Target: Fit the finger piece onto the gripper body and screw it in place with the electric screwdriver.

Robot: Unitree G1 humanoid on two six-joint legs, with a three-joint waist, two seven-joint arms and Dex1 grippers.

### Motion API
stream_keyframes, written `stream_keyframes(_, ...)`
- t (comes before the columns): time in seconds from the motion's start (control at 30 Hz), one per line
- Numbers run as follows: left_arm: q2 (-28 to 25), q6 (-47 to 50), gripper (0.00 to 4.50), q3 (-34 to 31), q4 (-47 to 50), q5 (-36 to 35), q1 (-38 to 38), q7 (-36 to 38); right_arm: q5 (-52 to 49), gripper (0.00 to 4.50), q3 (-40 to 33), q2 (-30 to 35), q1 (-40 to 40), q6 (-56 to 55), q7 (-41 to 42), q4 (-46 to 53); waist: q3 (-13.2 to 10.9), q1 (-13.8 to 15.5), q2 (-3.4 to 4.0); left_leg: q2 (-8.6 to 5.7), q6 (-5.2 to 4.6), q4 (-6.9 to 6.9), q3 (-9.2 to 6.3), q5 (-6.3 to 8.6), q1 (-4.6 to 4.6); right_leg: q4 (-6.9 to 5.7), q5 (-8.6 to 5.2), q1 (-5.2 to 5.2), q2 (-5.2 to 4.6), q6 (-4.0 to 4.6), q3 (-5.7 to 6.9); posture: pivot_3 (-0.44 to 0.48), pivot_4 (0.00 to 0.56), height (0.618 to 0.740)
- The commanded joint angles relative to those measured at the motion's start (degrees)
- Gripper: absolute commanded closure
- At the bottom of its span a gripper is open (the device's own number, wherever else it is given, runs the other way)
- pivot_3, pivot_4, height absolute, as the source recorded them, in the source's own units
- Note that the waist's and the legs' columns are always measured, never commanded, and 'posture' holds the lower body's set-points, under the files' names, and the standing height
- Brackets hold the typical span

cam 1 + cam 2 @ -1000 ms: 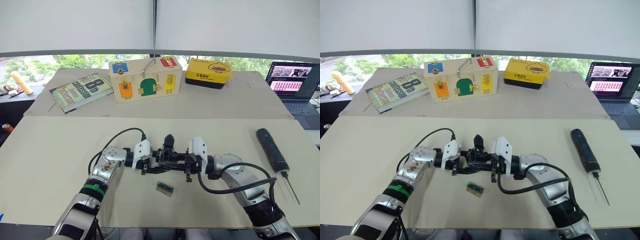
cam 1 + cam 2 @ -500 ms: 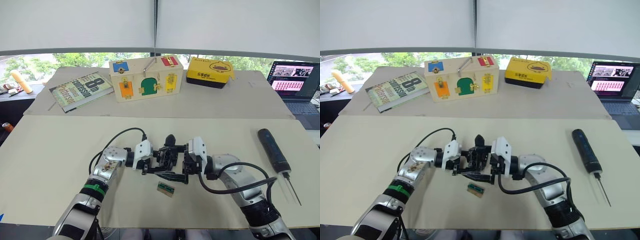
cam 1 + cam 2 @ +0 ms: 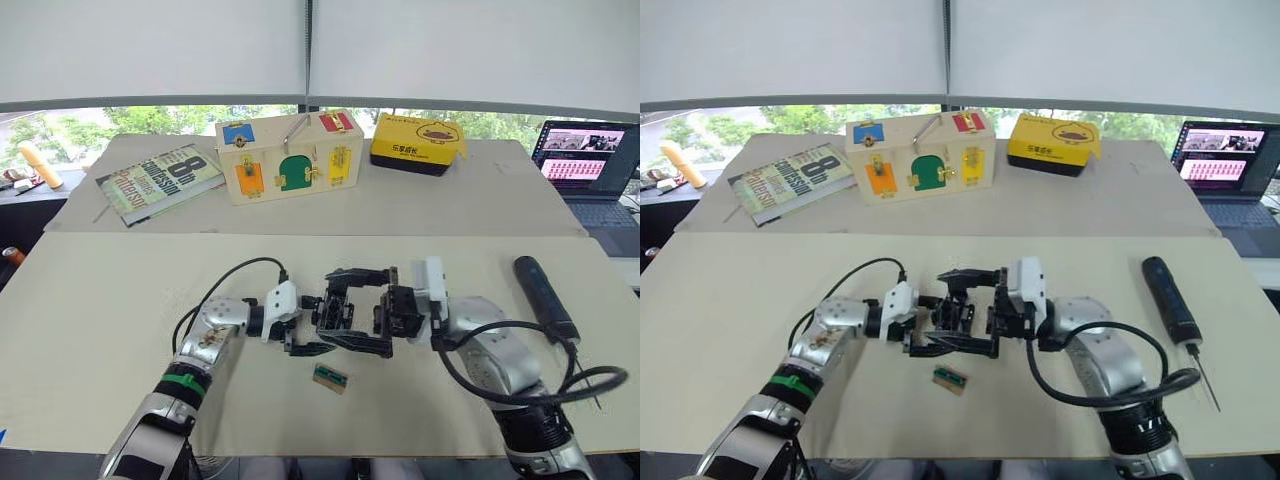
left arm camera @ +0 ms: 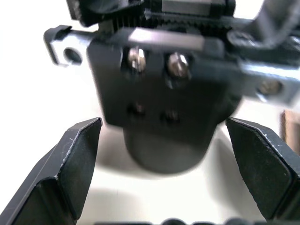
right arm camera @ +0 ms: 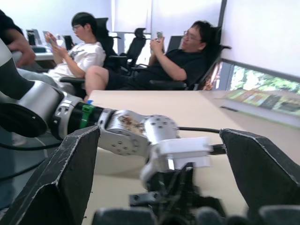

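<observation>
I expect the screwdriver to come up cordless when I lift it, because the electric screwdriver's rounded end has only clear board around it.
The gripper body, a chunky black block with a round base and two bright screws, sits on the board between my two arms. My left gripper is open; its fingers stand either side of the body with a gap on each side. My right gripper faces it from the right, also wide open, one finger above the body and one below. The electric screwdriver lies on the board at the far right, untouched. The finger piece cannot be told apart within the black cluster.
A small green-topped block lies just in front of the grippers. At the back stand a wooden latch box, a book and a yellow box; a laptop sits far right. Two seated people show beyond the table.
Both grippers have opened. My right gripper has rolled and drawn back to the right, so its fingers now stand above and below the gripper body. The screwdriver has not moved.
</observation>
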State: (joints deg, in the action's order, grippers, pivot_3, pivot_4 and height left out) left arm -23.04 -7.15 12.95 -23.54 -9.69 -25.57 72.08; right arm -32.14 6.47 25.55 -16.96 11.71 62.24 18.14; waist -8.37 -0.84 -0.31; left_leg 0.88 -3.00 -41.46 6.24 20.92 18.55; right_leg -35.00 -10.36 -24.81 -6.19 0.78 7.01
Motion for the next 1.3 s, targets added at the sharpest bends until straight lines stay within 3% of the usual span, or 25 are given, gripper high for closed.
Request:
stream_keyframes(0.03,-4.26,1.67,0.03,-3.67,2.86,-3.13,4.0,1.52,-4.23,0.0,-6.56,3.01,1.2,1.88,-2.32,5.58,0.0,0.03,0.0,0.0,0.03,0.09,0.07,-0.02,0.06,-0.02,0.0,-0.14,0.0,0.01,-0.01,0.0,0.15,0.74)
stream_keyframes(0.17,-9.94,4.4,0.03,-9.23,9.59,-9.45,8.11,4.24,-7.82,0.0,-16.67,8.71,6.09,4.8,-6.07,9.68,-0.03,0.12,0.03,0.0,0.12,0.16,0.04,-0.08,0.45,0.01,-0.01,-0.51,0.02,0.04,0.06,0.0,0.15,0.74)
stream_keyframes(0.3,-14.56,9.89,0.03,-14.91,17.62,-15.96,11.16,4.37,-6.1,0.0,-27.85,13.85,15.89,3.2,-6.03,9.1,-0.23,1.36,0.06,-0.05,0.11,0.09,0.0,-0.08,0.76,0.1,-0.02,-0.64,0.03,0.01,0.17,0.0,0.15,0.74)
stream_keyframes(0.43,-18.04,12.48,0.03,-20.8,21.78,-19.01,11.7,2.37,-3.68,0.0,-40.89,11.8,26.02,-1.34,-9.67,5.52,-0.28,2.32,0.09,-0.15,0.03,0.04,-0.02,-0.03,0.73,0.15,-0.09,-0.47,0.12,-0.12,0.16,0.0,0.15,0.74)
stream_keyframes(0.67,-19.48,23.92,0.03,-24.55,31.87,-28.01,10.94,-1.55,-3.59,0.0,-53.07,4.52,39.36,-6.3,-14.12,2.37,-0.3,1.83,0.14,-0.12,0.06,0.12,0.04,-0.04,0.56,0.04,-0.16,-0.39,0.44,-0.23,-0.01,0.0,0.15,0.74)
stream_keyframes(0.83,-19.15,30.74,0.03,-24.07,37.76,-33.49,9.3,-4.37,-2.53,0.0,-55.51,0.46,44.84,-7.78,-16.92,0.26,-0.31,1.51,0.16,-0.12,0.11,0.14,0.08,-0.06,0.44,0.02,-0.18,-0.33,0.5,-0.23,-0.17,0.0,0.15,0.74)
stream_keyframes(0.97,-19.22,32.11,0.03,-23.02,39.63,-33.45,8.22,-5.5,0.5,0.0,-54.48,2.32,44.5,-6.34,-20.56,-1.85,-0.32,1.16,0.17,-0.12,0.17,0.33,0.29,-0.09,0.29,0.0,-0.2,-0.26,0.59,-0.25,-0.51,0.0,0.15,0.74)
stream_keyframes(1.13,-20.22,32.94,0.03,-21.03,40.54,-32.44,8.96,-4.15,-1.9,0.0,-51.66,10.97,38.79,5.78,-23.46,-4.95,-0.33,0.46,0.18,-0.11,0.19,0.61,0.76,-0.1,-0.14,-0.04,-0.43,-0.12,0.78,-0.61,-1.44,0.0,0.15,0.74)
stream_keyframes(1.3,-19.21,32.95,0.03,-20.69,41.51,-32.89,7.87,-4.9,-0.05,0.0,-46.79,25.13,30.48,17.31,-20.04,-17.92,-0.34,0.42,0.16,-0.1,0.18,0.58,0.82,-0.11,-0.23,-0.04,-0.18,-0.24,0.82,-0.15,-1.46,0.0,0.15,0.74)
